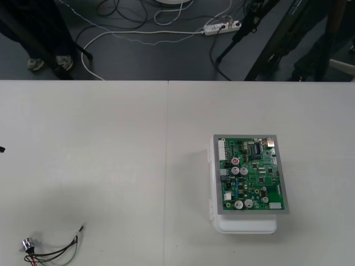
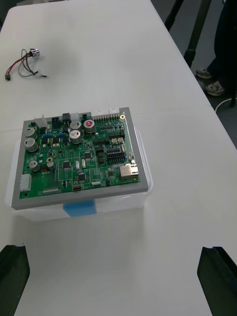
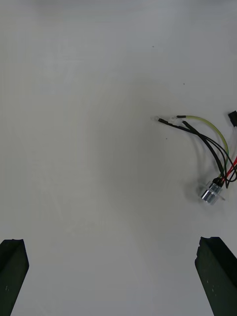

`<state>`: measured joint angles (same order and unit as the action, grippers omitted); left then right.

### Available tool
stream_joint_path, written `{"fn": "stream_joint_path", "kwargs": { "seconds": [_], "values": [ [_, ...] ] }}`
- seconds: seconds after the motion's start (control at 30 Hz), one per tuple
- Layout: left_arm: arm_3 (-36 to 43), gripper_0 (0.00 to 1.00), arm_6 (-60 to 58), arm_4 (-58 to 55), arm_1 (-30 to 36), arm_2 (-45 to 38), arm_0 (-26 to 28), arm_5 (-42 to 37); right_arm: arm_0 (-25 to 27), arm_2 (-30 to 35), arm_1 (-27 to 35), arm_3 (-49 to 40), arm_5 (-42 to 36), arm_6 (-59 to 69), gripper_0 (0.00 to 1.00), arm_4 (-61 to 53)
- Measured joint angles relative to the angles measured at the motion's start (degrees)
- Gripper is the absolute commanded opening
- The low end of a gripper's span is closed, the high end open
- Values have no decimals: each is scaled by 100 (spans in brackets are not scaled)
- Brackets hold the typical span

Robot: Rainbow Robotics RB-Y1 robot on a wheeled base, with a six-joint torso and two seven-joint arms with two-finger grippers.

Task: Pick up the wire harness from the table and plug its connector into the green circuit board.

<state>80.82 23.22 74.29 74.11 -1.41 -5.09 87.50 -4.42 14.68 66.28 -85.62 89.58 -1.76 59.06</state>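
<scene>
The wires [image 1: 50, 255] keep open curves [image 1: 71, 245] as they come out of the round metal socket. They will stay spread out in a fan when I pick up the socket.
The wire harness [image 1: 52, 250] lies loose on the table near the front left corner, with its round metal socket [image 1: 28, 244] at the left end and thin wires trailing right. In the left wrist view my left gripper [image 3: 112, 243] hovers open above the table, and the harness [image 3: 210, 143] with its socket [image 3: 213, 191] lies off to one side, near one finger [image 3: 215, 269]. The green circuit board [image 1: 250, 174] sits on its white base [image 1: 244, 226] at the right. My right gripper [image 2: 114, 250] is open, a short way back from the board [image 2: 79, 153]. The harness [image 2: 23, 63] lies beyond it.
A seam [image 1: 167, 166] runs down the middle of the pale table. Bare table lies between the harness and the board. Beyond the far table edge, cables and a power strip [image 1: 221, 26] lie on the dark floor.
</scene>
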Motion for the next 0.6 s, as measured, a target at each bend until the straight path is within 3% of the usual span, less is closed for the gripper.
{"fn": "stream_joint_path", "kwargs": {
  "seconds": [0.6],
  "values": [
    [60, 100, 1358, 1372, -463, 10, 8, 0, 0, 0, -56, 3, 0, -294, 100, -929]
  ]
}}
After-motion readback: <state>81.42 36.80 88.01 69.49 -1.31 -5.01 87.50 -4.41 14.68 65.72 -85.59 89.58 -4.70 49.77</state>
